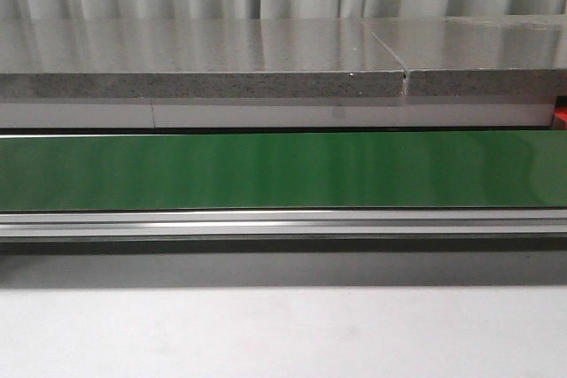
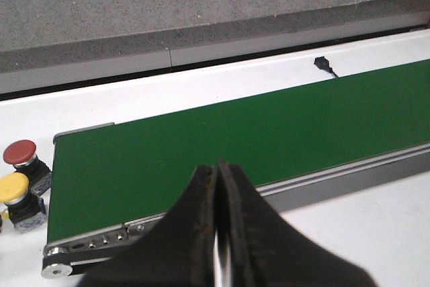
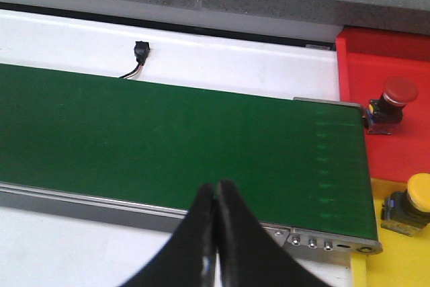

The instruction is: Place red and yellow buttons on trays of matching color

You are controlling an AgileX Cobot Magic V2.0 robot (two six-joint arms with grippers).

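Note:
I should use my left gripper to pick up a red button and put it on the belt [image 2: 101,183], because loose buttons [image 2: 21,170] stand by the green belt's end, far from the trays.
In the left wrist view a red button [image 2: 20,153] and a yellow button [image 2: 15,190] stand on the white table by the end of the green conveyor belt [image 2: 235,139]. My left gripper [image 2: 218,166] is shut and empty over the belt's near rail. In the right wrist view another red button [image 3: 395,96] stands on the red tray [image 3: 383,52], and a yellow button [image 3: 415,201] stands on the yellow tray [image 3: 396,260]. My right gripper [image 3: 218,185] is shut with nothing in it, above the belt's near edge. No gripper shows in the front view.
The green belt [image 1: 283,170] runs across the front view with an aluminium rail [image 1: 283,223] along its near side. A grey stone ledge [image 1: 204,64] rises behind it. A small black connector [image 3: 140,51] with wires lies on the white surface beyond the belt.

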